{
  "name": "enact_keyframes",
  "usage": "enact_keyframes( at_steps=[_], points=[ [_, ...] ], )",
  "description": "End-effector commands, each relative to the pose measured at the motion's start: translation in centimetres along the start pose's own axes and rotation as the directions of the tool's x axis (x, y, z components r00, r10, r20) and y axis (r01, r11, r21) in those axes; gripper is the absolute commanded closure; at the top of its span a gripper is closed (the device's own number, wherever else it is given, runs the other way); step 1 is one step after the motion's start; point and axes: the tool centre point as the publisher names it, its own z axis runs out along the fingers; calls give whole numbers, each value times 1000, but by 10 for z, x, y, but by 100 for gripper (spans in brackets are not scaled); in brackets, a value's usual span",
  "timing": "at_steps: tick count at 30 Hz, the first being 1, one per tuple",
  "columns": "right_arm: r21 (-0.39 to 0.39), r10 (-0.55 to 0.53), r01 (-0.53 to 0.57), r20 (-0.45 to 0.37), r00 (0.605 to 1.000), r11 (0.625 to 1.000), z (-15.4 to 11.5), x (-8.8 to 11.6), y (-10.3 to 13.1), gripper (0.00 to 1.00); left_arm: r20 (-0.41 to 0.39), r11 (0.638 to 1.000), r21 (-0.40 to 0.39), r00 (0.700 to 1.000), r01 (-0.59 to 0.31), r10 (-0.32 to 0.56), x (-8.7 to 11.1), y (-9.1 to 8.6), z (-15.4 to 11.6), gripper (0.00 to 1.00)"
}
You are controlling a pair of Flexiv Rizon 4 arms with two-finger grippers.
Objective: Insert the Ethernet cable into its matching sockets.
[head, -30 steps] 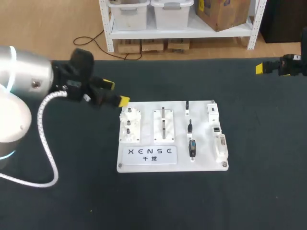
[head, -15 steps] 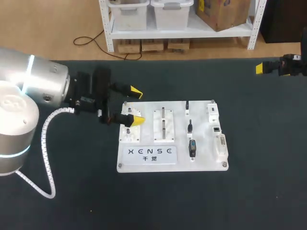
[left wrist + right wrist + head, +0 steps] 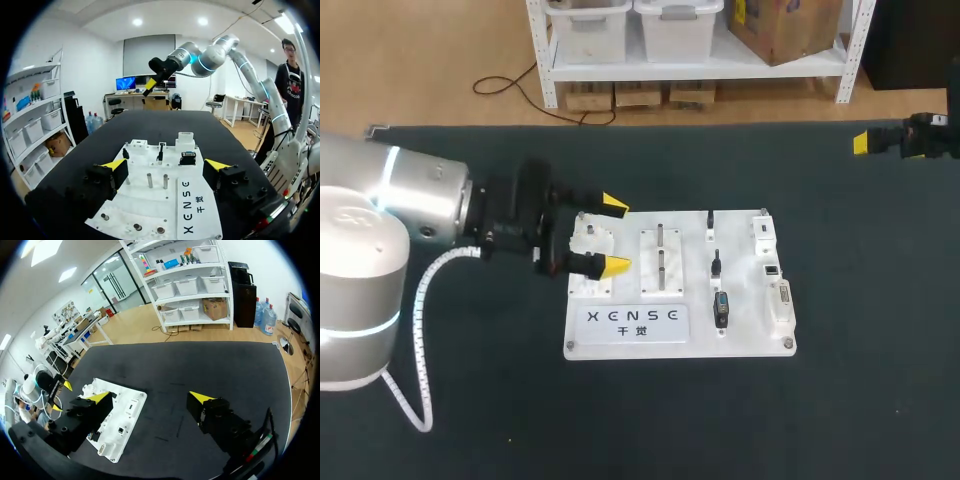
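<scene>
The middle black plug (image 3: 716, 264) is standing upright in a small white holder (image 3: 715, 282), so I expect it to come out and leave its holder behind when I lift.
A white practice board (image 3: 745, 330) lies flat in the middle of the black table. Three small black plugs (image 3: 718, 266) stand in a column on its right half, and white socket blocks (image 3: 779, 300) line its right edge. I cannot tell which of these is the Ethernet part. My left gripper (image 3: 615, 234) hovers open over the board's left end, holding nothing. In the left wrist view the board (image 3: 150, 200) lies under and ahead of that gripper (image 3: 166, 165). My right gripper (image 3: 880, 141) stays open far off at the table's back right. Its wrist view shows its wide-apart fingers (image 3: 150, 397) empty, with the board (image 3: 125, 407) well beyond them.
A white knob block (image 3: 590, 260) and three metal pegs (image 3: 661, 258) stand on the board's left and middle. My left arm's white hose (image 3: 415, 330) loops over the table at the left. Black cloth surrounds the board on all sides.
My left arm has swung right and forward, and its open gripper has turned and come from left of the board to over the board's left end. The right arm has stayed put.
</scene>
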Motion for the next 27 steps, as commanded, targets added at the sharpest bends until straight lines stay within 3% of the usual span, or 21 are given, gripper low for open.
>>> enact_keyframes(
  at_steps=[1,10,26,27],
  points=[
    [4,0,0,0,1000,1000,-1,0,1,0,-23,1000,10,1000,-1,1,5,2,6,0],
    [4,0,0,0,1000,1000,-1,0,1,0,-89,1000,6,996,13,-13,11,3,10,0],
    [4,0,0,0,1000,1000,-1,0,1,0,-89,1000,6,996,13,-13,11,3,10,0],
    [30,-16,17,-30,999,999,2,1,2,0,-89,1000,6,996,13,-13,11,3,10,0]
  ],
)
